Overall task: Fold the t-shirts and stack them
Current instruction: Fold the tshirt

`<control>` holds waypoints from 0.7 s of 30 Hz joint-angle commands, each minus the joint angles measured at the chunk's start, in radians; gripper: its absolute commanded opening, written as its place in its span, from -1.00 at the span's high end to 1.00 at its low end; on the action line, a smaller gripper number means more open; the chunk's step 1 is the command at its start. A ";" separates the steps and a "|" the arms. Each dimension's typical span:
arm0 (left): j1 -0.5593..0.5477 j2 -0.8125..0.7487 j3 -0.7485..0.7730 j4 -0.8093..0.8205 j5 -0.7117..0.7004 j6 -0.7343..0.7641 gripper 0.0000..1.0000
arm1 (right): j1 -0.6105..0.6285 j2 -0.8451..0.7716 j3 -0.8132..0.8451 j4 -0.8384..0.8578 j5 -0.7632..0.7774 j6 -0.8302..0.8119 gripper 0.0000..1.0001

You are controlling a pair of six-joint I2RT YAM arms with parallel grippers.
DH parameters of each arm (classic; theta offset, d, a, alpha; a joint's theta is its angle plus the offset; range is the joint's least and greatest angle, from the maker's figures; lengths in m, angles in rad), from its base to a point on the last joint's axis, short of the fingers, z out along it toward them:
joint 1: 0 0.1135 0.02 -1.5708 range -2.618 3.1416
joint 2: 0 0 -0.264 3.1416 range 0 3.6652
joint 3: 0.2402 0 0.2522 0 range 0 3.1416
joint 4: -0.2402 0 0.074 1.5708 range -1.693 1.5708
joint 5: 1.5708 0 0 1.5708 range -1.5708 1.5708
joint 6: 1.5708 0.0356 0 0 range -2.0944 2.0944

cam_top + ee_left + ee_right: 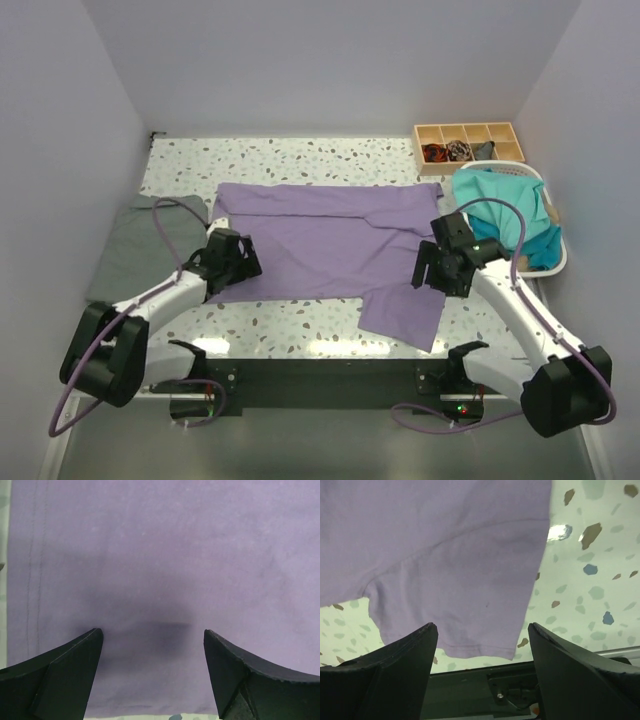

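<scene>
The purple shirt's sleeve is lying flat, and its cuff corner is lined up with my right gripper's open fingers. I should keep moving them down until they close on that corner.
A lavender purple t-shirt lies spread flat across the middle of the table, one sleeve reaching to the near edge. A grey t-shirt lies folded at the left. Teal t-shirts fill the basket at the right. My left gripper is open and empty above the purple shirt's left part. My right gripper is open and empty above the shirt's right side; its wrist view shows the sleeve just beyond the fingers.
A white plastic basket stands at the right edge. A small wooden compartment tray with small items sits at the back right. The table's near edge and a black base rail lie under the right gripper.
</scene>
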 commanded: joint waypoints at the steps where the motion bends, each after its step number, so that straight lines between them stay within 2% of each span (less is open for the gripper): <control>1: -0.004 -0.116 -0.057 -0.118 -0.068 -0.092 -0.72 | 0.134 -0.033 -0.017 -0.079 0.040 0.169 -0.54; 6: -0.004 -0.298 -0.056 -0.241 -0.112 -0.116 -0.76 | 0.156 -0.071 -0.078 -0.154 0.083 0.225 -0.54; 8: -0.004 -0.315 -0.063 -0.269 -0.106 -0.139 -0.77 | 0.155 -0.105 -0.086 -0.207 0.123 0.255 -0.55; 11: -0.005 -0.298 -0.056 -0.293 -0.082 -0.159 -0.74 | 0.156 -0.146 -0.086 -0.286 0.134 0.298 -0.55; 14: -0.005 -0.264 -0.079 -0.298 -0.042 -0.174 -0.71 | 0.159 -0.154 -0.101 -0.313 0.075 0.338 -0.54; 17: -0.005 -0.255 -0.140 -0.260 -0.023 -0.200 -0.67 | 0.167 -0.174 -0.161 -0.282 0.039 0.366 -0.54; 21: -0.005 -0.246 -0.142 -0.243 -0.040 -0.205 -0.67 | 0.167 -0.159 -0.256 -0.191 -0.033 0.392 -0.50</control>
